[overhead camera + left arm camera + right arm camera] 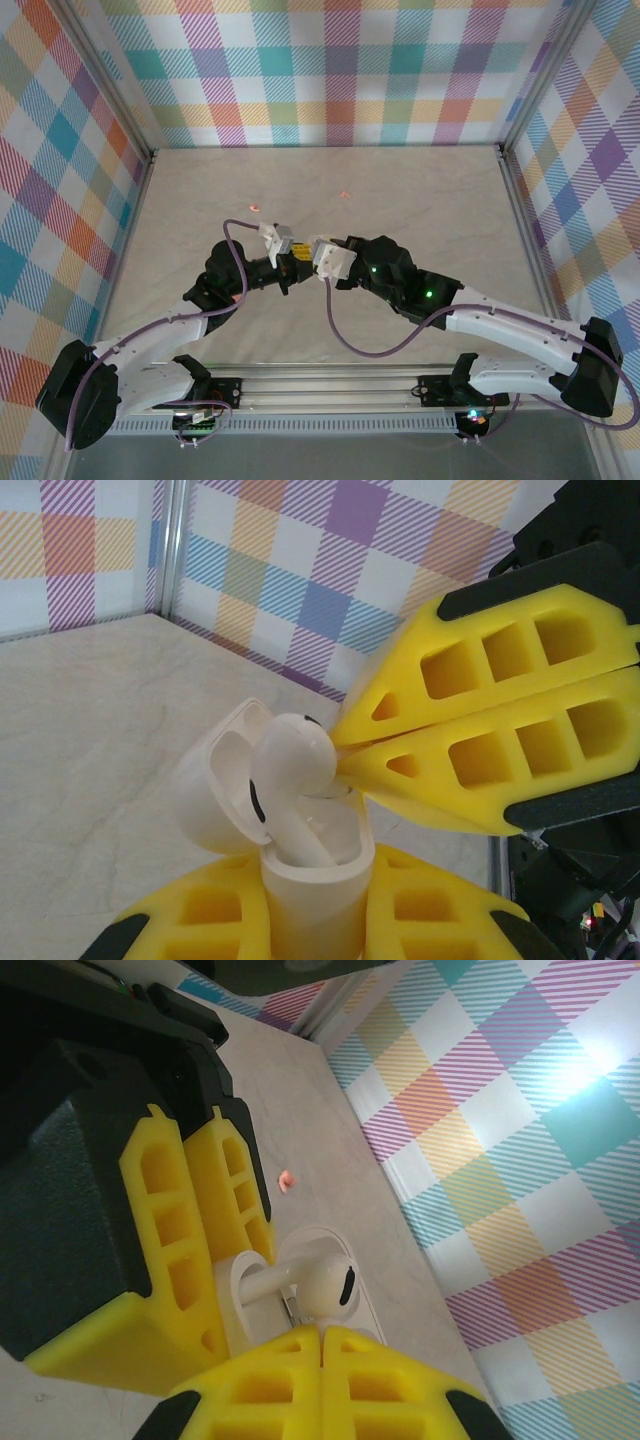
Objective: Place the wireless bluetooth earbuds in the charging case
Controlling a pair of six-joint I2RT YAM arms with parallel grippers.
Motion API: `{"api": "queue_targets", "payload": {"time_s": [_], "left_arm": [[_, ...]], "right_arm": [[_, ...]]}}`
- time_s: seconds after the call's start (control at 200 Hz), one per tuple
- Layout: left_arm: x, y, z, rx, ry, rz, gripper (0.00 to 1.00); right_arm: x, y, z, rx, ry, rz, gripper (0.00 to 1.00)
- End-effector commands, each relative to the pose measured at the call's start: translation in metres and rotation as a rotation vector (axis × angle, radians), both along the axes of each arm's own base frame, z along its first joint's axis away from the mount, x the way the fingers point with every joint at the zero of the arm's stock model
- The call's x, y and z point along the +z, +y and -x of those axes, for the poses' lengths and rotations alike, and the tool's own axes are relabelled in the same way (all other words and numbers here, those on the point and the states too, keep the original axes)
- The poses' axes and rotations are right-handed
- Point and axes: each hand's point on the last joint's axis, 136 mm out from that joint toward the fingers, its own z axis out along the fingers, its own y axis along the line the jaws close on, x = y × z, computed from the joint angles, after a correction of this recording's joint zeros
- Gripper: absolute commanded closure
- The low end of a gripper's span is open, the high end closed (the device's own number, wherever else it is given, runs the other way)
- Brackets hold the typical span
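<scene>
My right gripper should back away and come at the earbud's head (295, 752) from another side, because the earbud's stem (302, 827) slants in the opening of the case and my right gripper's fingers are beside the earbud's head.
My left gripper (315, 885) is shut on the body of a white charging case (318, 905), held upright above the table with its lid (212, 780) swung open. My right gripper (322, 1332) is shut on nothing, its tips against the head of a white earbud (326, 1285). The earbud's stem (300, 842) reaches down into the case's opening while the head (292, 760) stands above the rim. In the top view both grippers (290, 252) (314, 250) meet tip to tip at mid-table. Two salmon-pink bits (254, 208) (345, 194) lie on the table farther back.
Two small pink bits (287, 1178) lie on the beige tabletop (420, 210) beyond the case. Checked walls (330, 70) and aluminium rails close in the table on three sides. Purple cables loop beside both forearms.
</scene>
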Motion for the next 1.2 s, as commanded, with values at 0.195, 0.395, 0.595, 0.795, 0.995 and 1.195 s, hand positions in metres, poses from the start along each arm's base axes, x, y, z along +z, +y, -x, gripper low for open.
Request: {"api": "queue_targets", "payload": {"time_s": [0.195,0.395,0.595,0.795,0.995,1.195], "left_arm": [[0.024,0.005,0.0,0.025,-0.068,0.055,1.0],[0.025,0.007,0.0,0.029,-0.07,0.055,1.0],[0.022,0.008,0.001,0.034,-0.067,0.053,1.0],[0.014,0.009,0.0,0.039,-0.068,0.03,1.0],[0.007,0.008,0.0,0.037,-0.078,0.007,1.0],[0.01,0.007,0.002,0.02,-0.088,0.013,1.0]], "right_arm": [[-0.015,-0.002,0.016,0.048,0.069,0.033,0.72],[-0.006,-0.005,0.019,0.045,0.088,0.008,0.63],[0.006,-0.007,0.025,0.046,0.139,-0.058,0.64],[0.035,-0.017,0.029,0.001,0.278,-0.188,0.7],[0.055,-0.021,0.021,-0.032,0.516,-0.263,0.77],[0.05,-0.012,0.013,-0.018,0.716,-0.255,0.8]]}}
